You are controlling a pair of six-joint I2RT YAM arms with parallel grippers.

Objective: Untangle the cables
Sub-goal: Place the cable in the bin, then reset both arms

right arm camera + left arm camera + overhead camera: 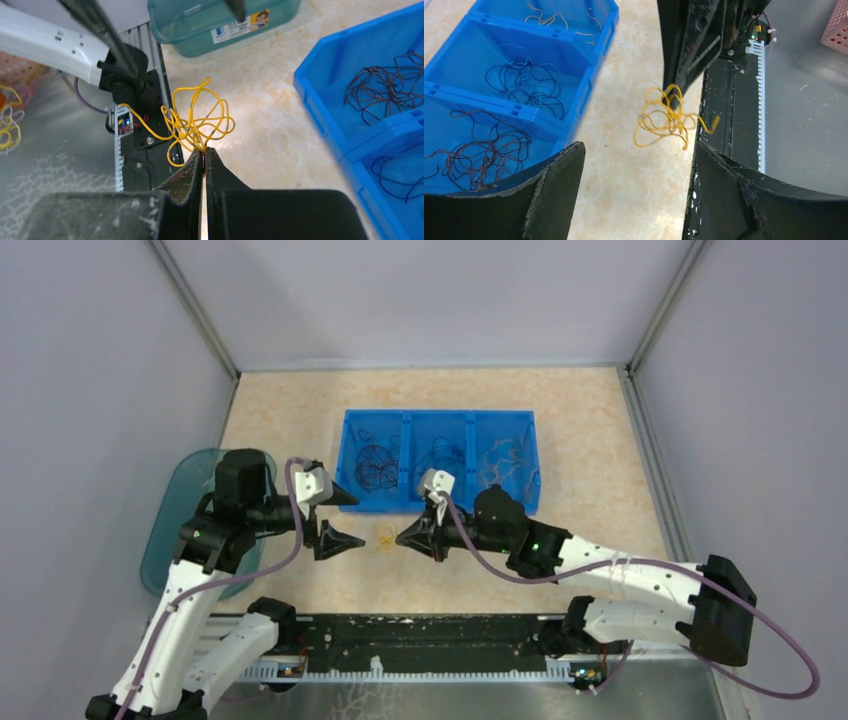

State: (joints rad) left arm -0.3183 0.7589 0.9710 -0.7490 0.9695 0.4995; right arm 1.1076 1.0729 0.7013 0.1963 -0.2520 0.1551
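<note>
My open left gripper is clear of the yellow tangle (386,537), which hangs free, so my right gripper keeps going to the orange wires' compartment (507,462) and lets go there.
A small tangle of yellow cables (385,538) hangs between my two grippers in front of the blue bin (438,496). My right gripper (205,152) is shut on the near end of this tangle (197,125), and its loops fan out past the fingertips. In the left wrist view the tangle (666,120) hangs from the right gripper's dark fingers (684,55). My left gripper (639,150) is open and empty, just short of the tangle, with its jaws wide apart. It also shows in the top view (345,518).
The bin's three compartments hold sorted wires: dark brown-black (484,152), dark blue (524,82) and light tan (554,20). A teal container (220,20) stands at the table's left. The black base rail (420,640) runs along the near edge. A pink basket (836,25) is off the table.
</note>
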